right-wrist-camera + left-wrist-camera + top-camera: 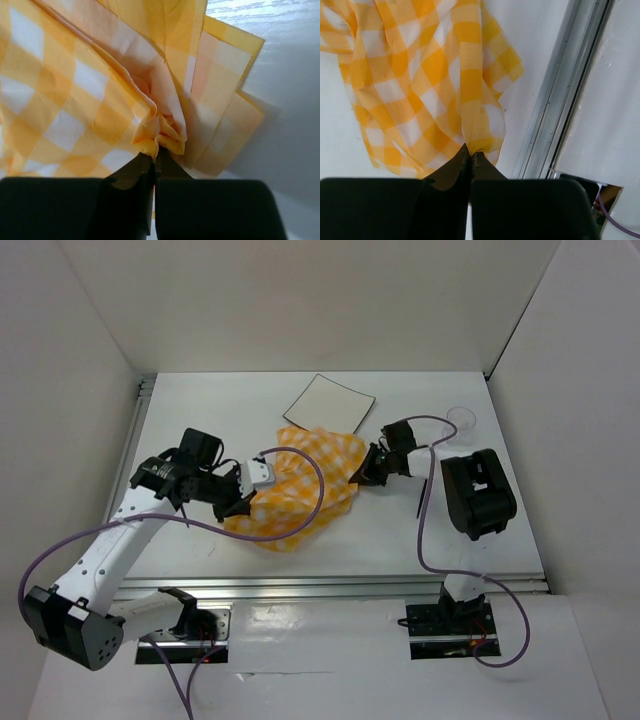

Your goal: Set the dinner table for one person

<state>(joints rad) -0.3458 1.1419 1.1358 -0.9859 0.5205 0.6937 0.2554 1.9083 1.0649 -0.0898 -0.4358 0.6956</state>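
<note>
I should use both grippers on the cloth to lift its edges (351, 470), pull it tight and lay it flat, because it is crumpled in folds (298, 494) from my left gripper to my right gripper.
A yellow-and-white checked cloth (300, 485) lies crumpled in the middle of the white dinner table (200, 410). My left gripper (243, 502) is shut on the cloth's left edge; the left wrist view shows a fold of cloth (470, 125) pinched at the fingertips (471, 153). At the cloth's right edge, my right gripper (362, 476) is shut on a bunched wad of fabric (160, 130) held between its tips (155, 154). A small white square plate (328, 403) lies just behind the cloth, which covers its near corner.
A clear glass (461, 420) stands at the back right. A thin dark utensil (417, 502) lies right of the cloth, next to the right arm's black body (478, 495). An aluminium rail (330, 587) runs along the near edge, and white walls enclose the table.
</note>
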